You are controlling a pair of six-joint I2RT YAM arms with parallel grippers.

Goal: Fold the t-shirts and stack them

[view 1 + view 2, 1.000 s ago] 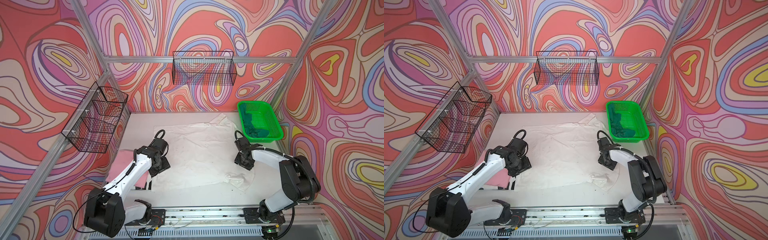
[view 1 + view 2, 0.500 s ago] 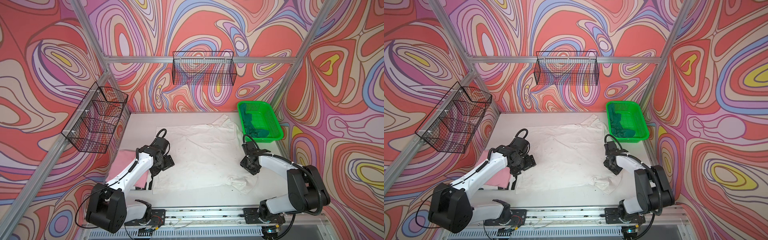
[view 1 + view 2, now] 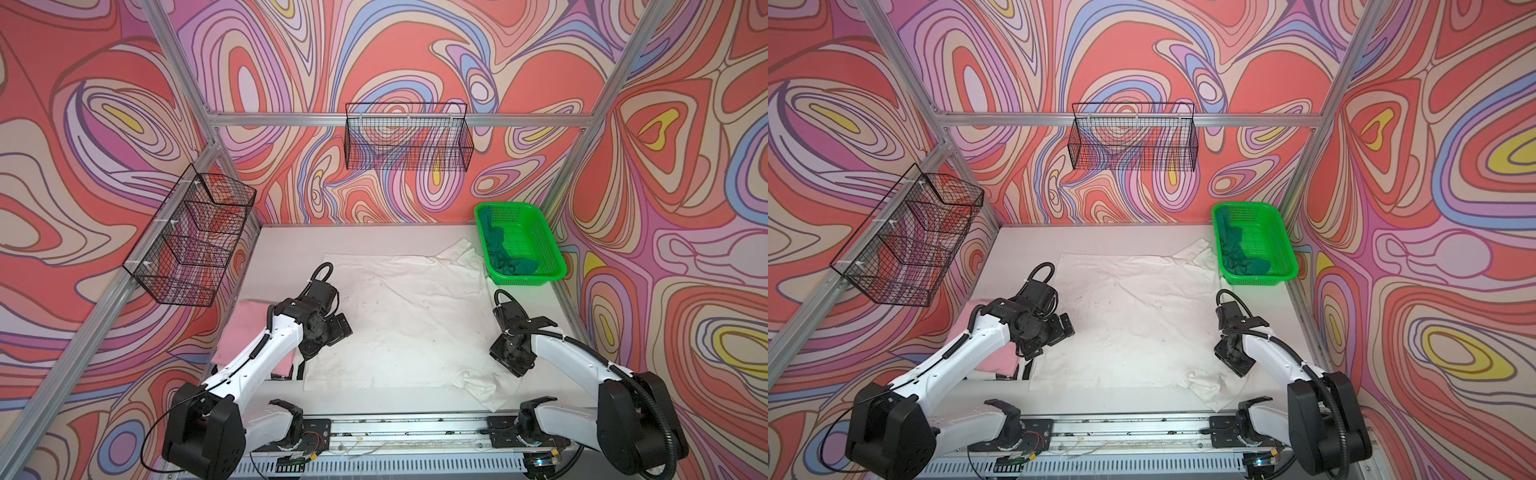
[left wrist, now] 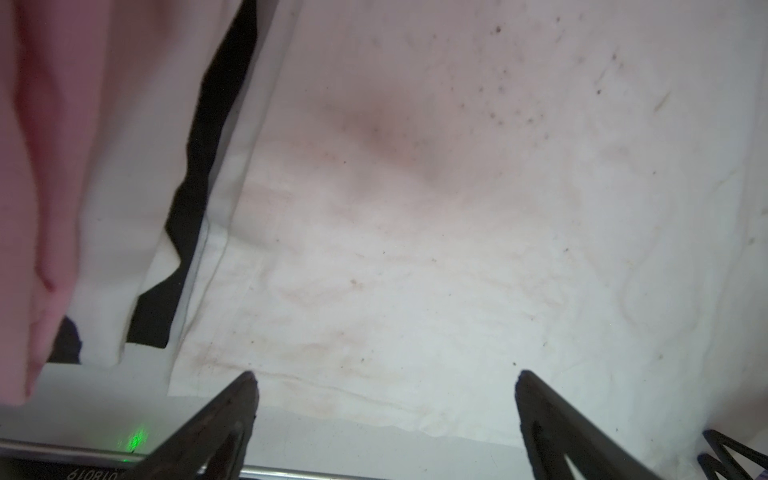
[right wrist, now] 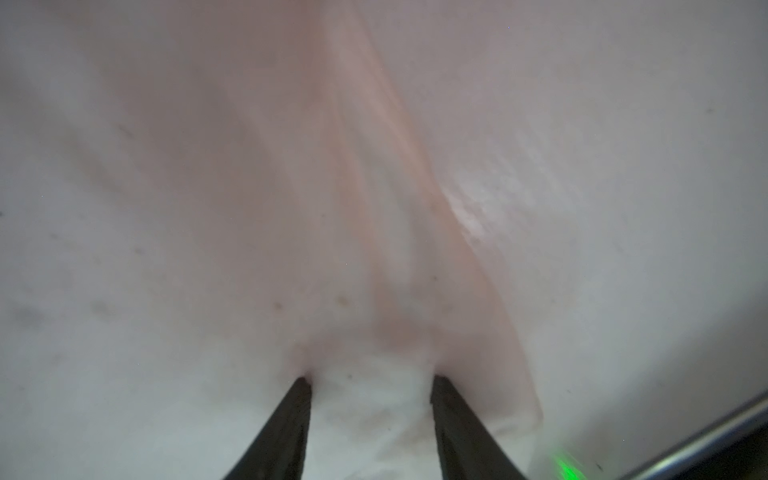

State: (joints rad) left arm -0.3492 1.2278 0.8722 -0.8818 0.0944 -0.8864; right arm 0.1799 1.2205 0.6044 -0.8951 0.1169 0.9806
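Observation:
The white t-shirt has that corner [image 3: 325, 257] lying flat, clear of the pink t-shirt, so my left gripper should keep reaching for the white t-shirt's far corner ahead until its fingers can close there.
A large, soiled white t-shirt [image 3: 407, 324] [image 3: 1133, 320] lies spread across the middle of the table. My left gripper [image 3: 328, 343] [image 4: 386, 380] hangs open just above its left edge, with nothing between the fingers. My right gripper [image 3: 513, 361] [image 5: 371, 381] is pressed into the shirt's right side, and its jaws are part open, with white cloth lying loose between them. The near sleeve [image 3: 486, 386] lies crumpled in front of that gripper. A folded pink t-shirt [image 3: 245, 328] [image 4: 33, 166] lies under my left arm. The dark green t-shirt [image 3: 500, 257] is heaped in the basket.
A bright green plastic basket [image 3: 552, 245] stands at the back right corner. Black wire baskets hang on the back wall [image 3: 409, 141] and the left wall [image 3: 191, 237]. A metal rail [image 3: 407, 426] runs along the table's front edge.
My left gripper has opened wide and let go of the shirt's left edge. My right gripper has moved toward the front right, and the shirt's right side has shifted with it.

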